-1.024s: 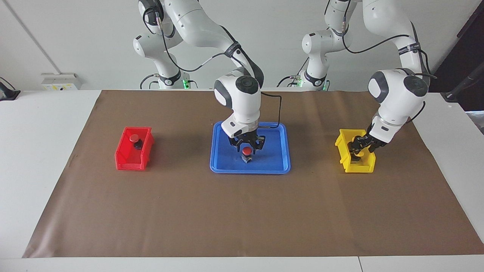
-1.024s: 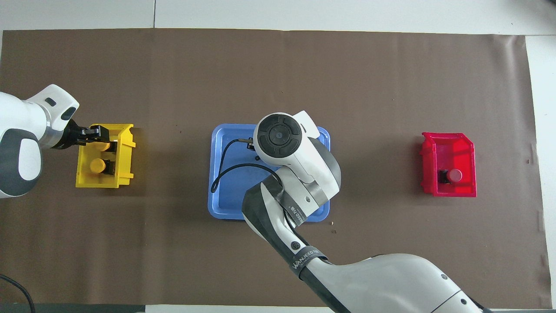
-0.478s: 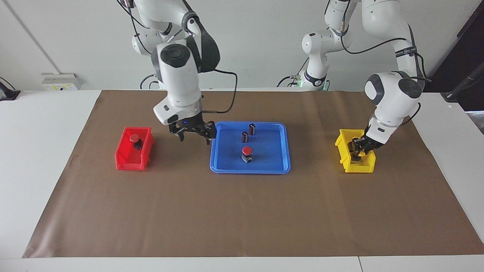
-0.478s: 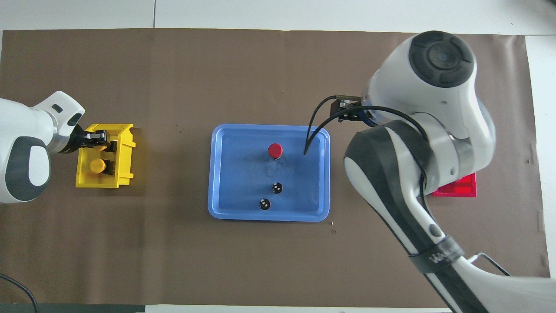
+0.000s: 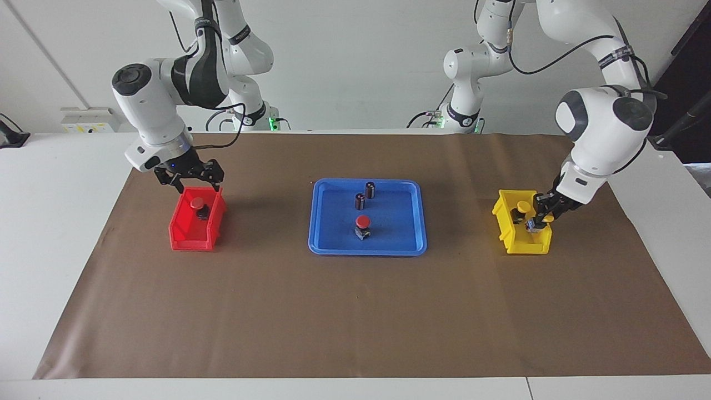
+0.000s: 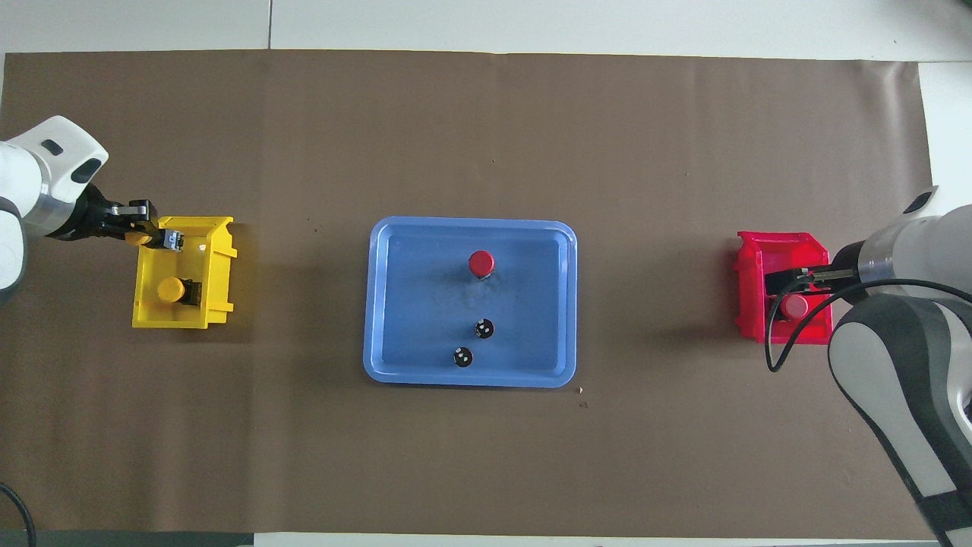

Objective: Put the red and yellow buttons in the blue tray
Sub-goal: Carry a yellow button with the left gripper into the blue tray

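Observation:
I can see a lone red cap [image 6: 795, 306] in the red bin [image 6: 779, 251], so I should expect the bin to be empty when I lift that red cap out.
The blue tray [image 5: 333, 247] [image 6: 395, 365] sits mid-table and holds one red button [image 5: 362, 222] [image 6: 481, 263], upright. A second red button [image 5: 196, 203] [image 6: 795, 305] lies in the red bin [image 5: 183, 236] [image 6: 748, 289]. My right gripper [image 5: 194, 182] [image 6: 793, 276] is open and empty, just above that bin. My left gripper [image 5: 540, 218] [image 6: 152, 234] is shut on a yellow button [image 5: 534, 223] [image 6: 140, 238], held sideways just above the yellow bin [image 5: 519, 247] [image 6: 220, 266]. Another yellow button [image 5: 522, 206] [image 6: 171, 289] rests in that bin.
Two dark cylinders [image 5: 370, 189] [image 5: 360, 201] stand in the tray, nearer to the robots than the red button; they also show in the overhead view [image 6: 484, 328] [image 6: 462, 356]. A brown mat [image 5: 355, 311] covers the table.
My right gripper let go of the red button in the tray and swung over to the red bin. My left gripper rose from the yellow bin with a yellow button.

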{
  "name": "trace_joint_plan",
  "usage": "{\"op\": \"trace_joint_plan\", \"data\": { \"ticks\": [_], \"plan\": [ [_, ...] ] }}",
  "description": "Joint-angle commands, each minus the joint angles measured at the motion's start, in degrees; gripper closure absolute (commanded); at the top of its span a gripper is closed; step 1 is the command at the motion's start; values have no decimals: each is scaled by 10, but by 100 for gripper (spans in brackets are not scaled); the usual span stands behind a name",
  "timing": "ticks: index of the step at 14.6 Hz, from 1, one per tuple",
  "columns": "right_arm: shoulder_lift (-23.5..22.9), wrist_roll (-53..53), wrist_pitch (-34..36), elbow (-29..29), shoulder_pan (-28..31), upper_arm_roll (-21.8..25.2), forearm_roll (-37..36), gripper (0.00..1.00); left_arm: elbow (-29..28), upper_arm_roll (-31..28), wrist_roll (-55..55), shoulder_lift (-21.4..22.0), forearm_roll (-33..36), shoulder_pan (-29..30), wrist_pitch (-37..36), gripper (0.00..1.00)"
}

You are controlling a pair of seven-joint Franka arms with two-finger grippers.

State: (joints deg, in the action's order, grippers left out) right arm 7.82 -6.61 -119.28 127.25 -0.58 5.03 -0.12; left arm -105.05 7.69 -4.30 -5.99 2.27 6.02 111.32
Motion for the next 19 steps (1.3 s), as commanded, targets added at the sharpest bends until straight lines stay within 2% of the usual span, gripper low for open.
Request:
{"op": "trace_joint_plan", "data": {
  "ticks": [1,3,6,9,16,19],
  "plan": [
    [9,-22,-40,41,20,-11,8,12,79,3,-86,-43,20,-79,-70,99],
    [4,-36,-82,73,22,-10,8,12,37,5,-205,-28,19,-149,-50,99],
    [4,-49,-111,90,31,-10,8,19,21,5,-387,-36,19,-275,-4,99],
    [-13,-50,-130,91,36,-11,8,23,1,5,-474,-61,19,-342,72,99],
    [-29,-61,-157,99,42,-10,8,24,10,4,-501,-109,19,-361,111,99],
    [-26,-62,-161,110,42,-11,8,26,10,4,-523,-115,20,-370,122,94]
  ]
}}
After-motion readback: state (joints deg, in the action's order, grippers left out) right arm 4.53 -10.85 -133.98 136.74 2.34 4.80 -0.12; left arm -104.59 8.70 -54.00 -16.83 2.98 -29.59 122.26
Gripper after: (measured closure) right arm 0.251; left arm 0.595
